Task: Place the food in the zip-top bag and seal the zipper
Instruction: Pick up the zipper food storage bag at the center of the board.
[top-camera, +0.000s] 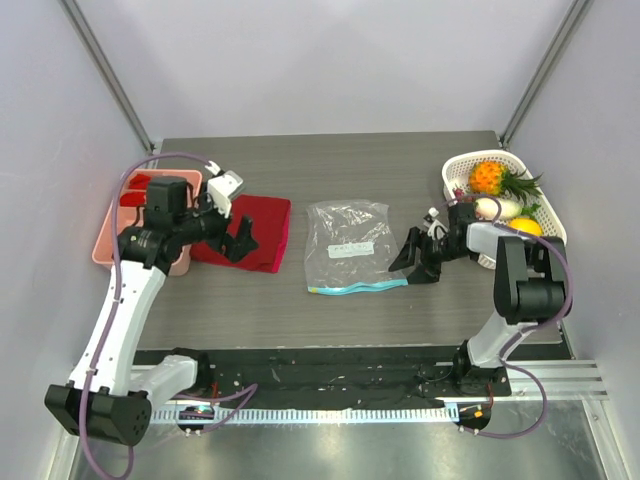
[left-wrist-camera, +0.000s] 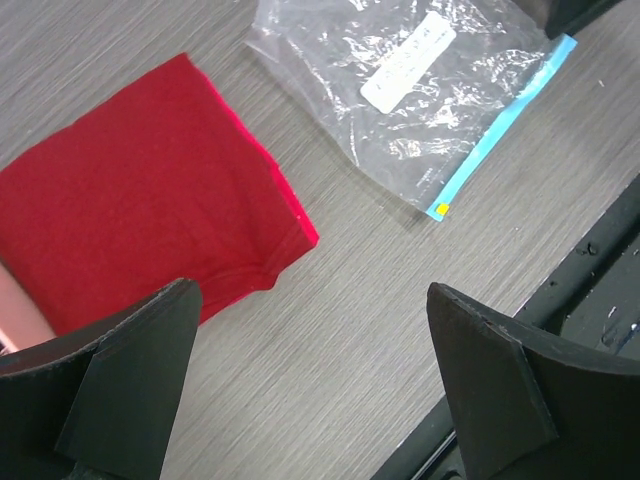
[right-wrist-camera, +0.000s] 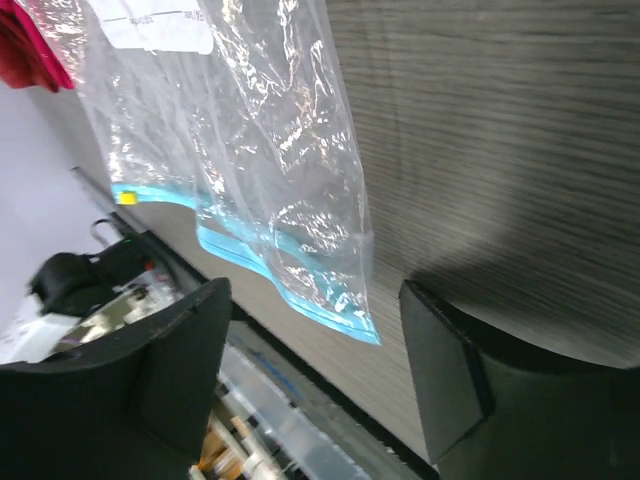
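My left gripper should take hold of the teal zipper (top-camera: 350, 290) too and help my right gripper lift the bag's opening open, because the zip-top bag lies flat (top-camera: 345, 232) with its opening collapsed.
The clear zip-top bag (top-camera: 348, 245) lies flat mid-table, white label up, its teal zipper (top-camera: 358, 288) along the near edge; the bag also shows in the left wrist view (left-wrist-camera: 420, 80) and the right wrist view (right-wrist-camera: 250, 150). The food sits in a white basket (top-camera: 455, 172) at the right: a pineapple (top-camera: 490, 178), a white radish (top-camera: 490, 208) and an orange (top-camera: 525, 226). My right gripper (top-camera: 418, 263) is open and empty just right of the zipper's right end (right-wrist-camera: 340, 320). My left gripper (top-camera: 240, 232) is open and empty over the red cloth's near edge.
A folded red cloth (top-camera: 250, 230) lies left of the bag and shows in the left wrist view (left-wrist-camera: 130, 190). A pink divided tray (top-camera: 118, 228) stands at the far left. A black mat (top-camera: 330, 370) runs along the table's near edge.
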